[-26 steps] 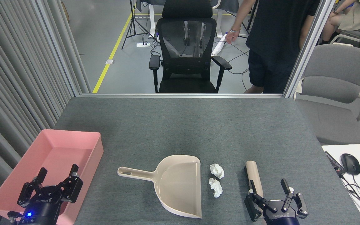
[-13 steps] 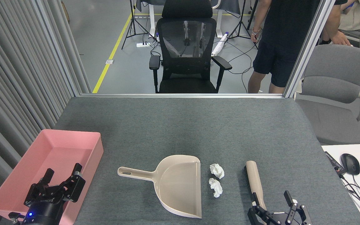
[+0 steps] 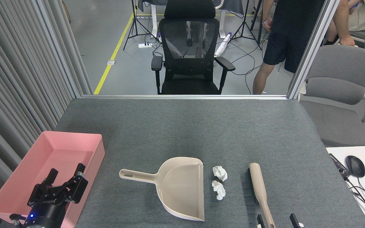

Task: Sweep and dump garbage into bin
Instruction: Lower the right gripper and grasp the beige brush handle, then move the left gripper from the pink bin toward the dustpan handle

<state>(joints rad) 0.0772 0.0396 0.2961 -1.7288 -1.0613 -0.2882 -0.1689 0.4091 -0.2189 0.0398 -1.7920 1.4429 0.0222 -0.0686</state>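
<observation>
A raised rim [image 3: 158, 189] curves around the back of the dustpan [image 3: 181, 188]. The dustpan will therefore hold the swept wads in when I carry it to the bin.
Two small crumpled white wads of garbage [image 3: 220, 173] [image 3: 219, 190] lie on the grey table, just right of the beige dustpan [image 3: 182, 186], whose open mouth faces them. To their right a beige brush [image 3: 258, 186] lies with its handle pointing toward me. The pink bin [image 3: 74, 133] stands at the near left. My left gripper [image 3: 67, 171] hovers open over the bin's near right corner, holding nothing. Only the two fingertips of my right gripper [image 3: 276, 218] show at the bottom edge. They stand apart on either side of the brush handle.
Grey curtain slats run along the left side. Beyond the table's far edge [image 3: 182, 97] stands a black office chair [image 3: 188, 50], and a person stands behind it to the right. A white desk with a mouse [image 3: 355, 166] and keyboard adjoins the right side.
My right gripper has sunk toward the bottom edge until only its fingertips show. My left gripper has shifted slightly right. The person behind has stepped to the right.
</observation>
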